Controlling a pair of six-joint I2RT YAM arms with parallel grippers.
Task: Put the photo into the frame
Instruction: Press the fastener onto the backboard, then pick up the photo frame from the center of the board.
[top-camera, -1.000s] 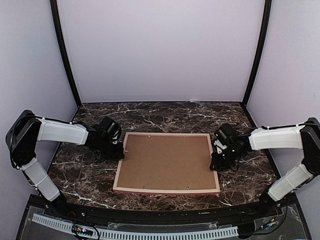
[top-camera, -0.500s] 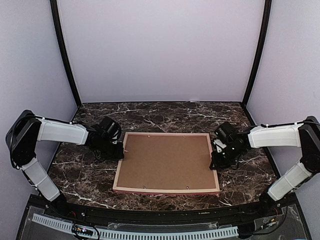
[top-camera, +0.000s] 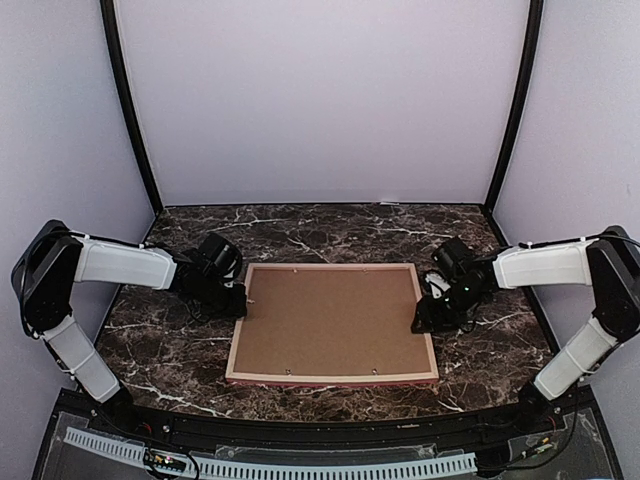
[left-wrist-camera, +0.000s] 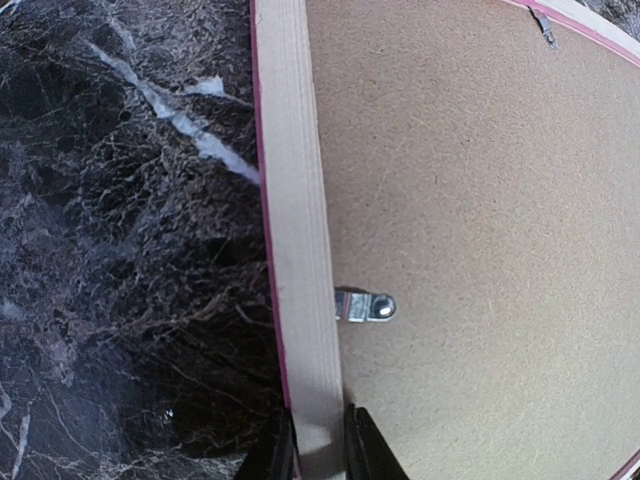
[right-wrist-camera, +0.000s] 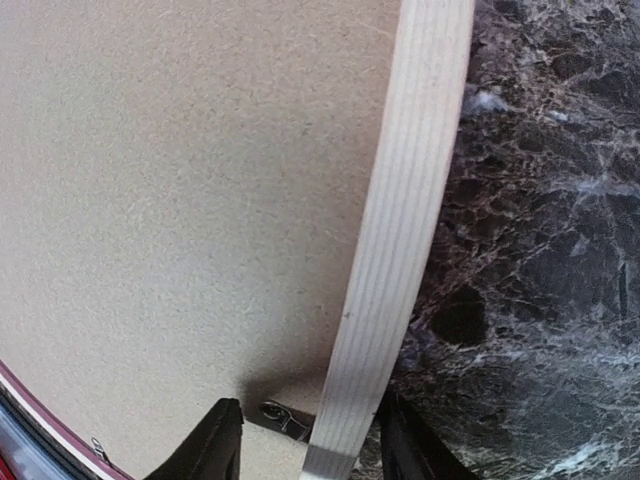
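Note:
I need to have my right gripper take the frame's rail a little nearer to me, to stay clear of a metal clip beside its inner finger.
The frame lies face down on the marble table, its pale wood back up and a thin pink edge showing. A brown backing board fills it, held by small metal clips. The photo is hidden. My left gripper is shut on the frame's left rail, one finger on each side. My right gripper is open and straddles the right rail. Its inner finger stands well off the wood, over the board beside a clip.
Dark marble tabletop surrounds the frame, with white walls behind and at both sides. Black corner posts rise at the back. Both arm bases sit at the near edge.
The right gripper's jaws have spread apart and let go of the right rail, and that wrist has shifted slightly left. The left gripper has stayed put, and the frame has shifted slightly left and back.

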